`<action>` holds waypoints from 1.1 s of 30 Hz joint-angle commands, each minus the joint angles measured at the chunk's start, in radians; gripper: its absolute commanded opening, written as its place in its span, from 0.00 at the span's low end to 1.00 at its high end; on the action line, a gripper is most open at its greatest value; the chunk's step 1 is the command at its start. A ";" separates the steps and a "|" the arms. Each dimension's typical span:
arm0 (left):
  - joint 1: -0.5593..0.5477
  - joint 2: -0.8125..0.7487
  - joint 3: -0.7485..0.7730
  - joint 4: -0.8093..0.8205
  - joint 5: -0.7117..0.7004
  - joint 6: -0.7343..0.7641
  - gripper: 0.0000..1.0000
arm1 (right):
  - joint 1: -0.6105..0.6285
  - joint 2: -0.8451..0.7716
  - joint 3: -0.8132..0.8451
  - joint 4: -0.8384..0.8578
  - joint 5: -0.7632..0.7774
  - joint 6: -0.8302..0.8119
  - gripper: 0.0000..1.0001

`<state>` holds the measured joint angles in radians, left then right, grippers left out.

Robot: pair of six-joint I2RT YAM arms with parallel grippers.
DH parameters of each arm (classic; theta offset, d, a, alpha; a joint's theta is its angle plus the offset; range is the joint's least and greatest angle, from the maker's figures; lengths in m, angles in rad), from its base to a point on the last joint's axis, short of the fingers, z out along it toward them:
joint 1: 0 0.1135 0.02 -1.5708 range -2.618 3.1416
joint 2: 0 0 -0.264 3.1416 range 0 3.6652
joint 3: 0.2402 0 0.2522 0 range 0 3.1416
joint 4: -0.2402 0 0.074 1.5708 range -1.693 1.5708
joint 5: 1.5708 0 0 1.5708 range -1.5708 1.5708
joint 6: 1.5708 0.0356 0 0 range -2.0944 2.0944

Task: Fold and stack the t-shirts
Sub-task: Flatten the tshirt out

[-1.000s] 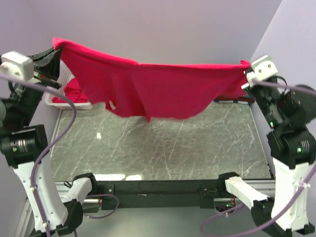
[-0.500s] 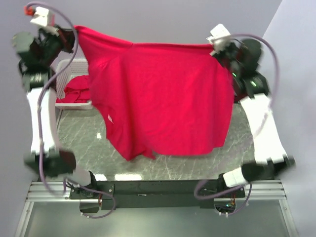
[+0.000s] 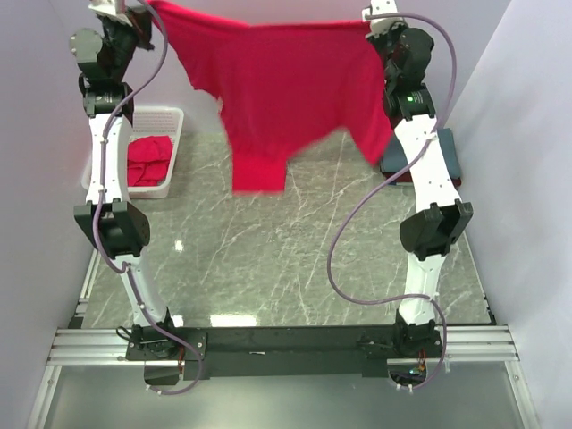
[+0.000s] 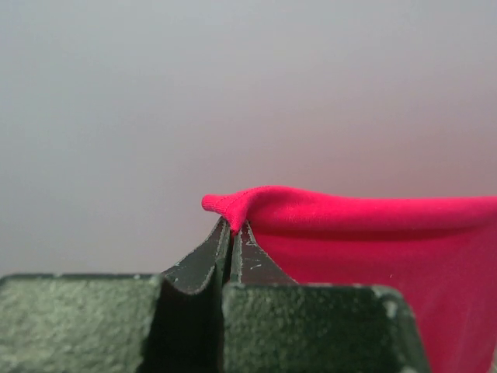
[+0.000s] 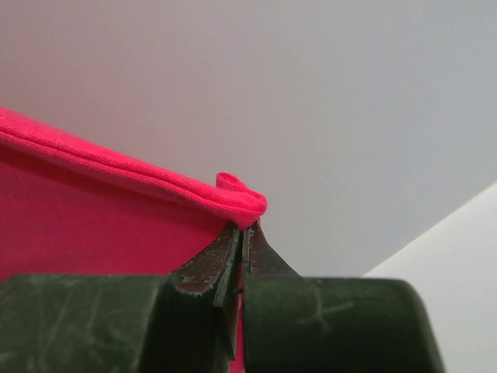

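Note:
The red t-shirt's lower edge (image 3: pixel 259 177) is hanging loose in the air, so my left gripper and my right gripper should put it down while pulling toward the near side (image 3: pixel 268 259).
A bright red t-shirt (image 3: pixel 277 80) hangs spread between my two grippers, high above the far half of the table, its lower edge loose and clear of the surface. My left gripper (image 3: pixel 147 7) is shut on the shirt's top left corner. In the left wrist view the left gripper (image 4: pixel 231 225) pinches a fold of the red cloth (image 4: pixel 373 241). My right gripper (image 3: pixel 371 20) is shut on the top right corner. The right wrist view shows the right gripper (image 5: pixel 245 229) nipping the hem of the shirt (image 5: pixel 93 217).
A white lattice basket (image 3: pixel 176 116) stands at the far left with another red t-shirt (image 3: pixel 147 161) bunched inside. A slate teal-blue t-shirt (image 3: pixel 450 154) lies at the far right edge, partly behind the right arm. Both arms stand stretched upward over the grey marbled table (image 3: pixel 295 259).
Both arms have swung forward and straightened, carrying the red shirt toward the table's back and slightly lower. Both grips have stayed closed.

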<state>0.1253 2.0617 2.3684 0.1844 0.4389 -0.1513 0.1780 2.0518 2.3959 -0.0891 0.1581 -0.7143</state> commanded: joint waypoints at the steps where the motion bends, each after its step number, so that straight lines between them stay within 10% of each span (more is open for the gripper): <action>1: 0.039 -0.083 0.036 0.286 -0.106 0.016 0.01 | -0.012 -0.100 -0.055 0.317 0.058 0.018 0.00; 6: 0.037 -0.121 -0.138 0.322 -0.008 0.045 0.01 | -0.014 -0.097 -0.197 0.356 -0.005 0.041 0.00; 16: 0.036 -0.345 -0.955 0.349 0.124 0.306 0.00 | 0.011 -0.153 -0.725 0.483 -0.131 -0.051 0.00; 29: 0.094 -0.408 -0.951 0.028 0.231 0.413 0.00 | 0.009 -0.291 -0.822 0.201 -0.155 -0.096 0.00; 33: 0.097 -0.558 -0.975 -0.309 0.340 0.626 0.00 | 0.008 -0.399 -0.869 0.016 -0.198 -0.148 0.00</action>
<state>0.2127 1.6642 1.3602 0.1173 0.6712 0.2882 0.1902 1.7966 1.5444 0.0410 -0.0311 -0.8040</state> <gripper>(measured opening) 0.018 0.009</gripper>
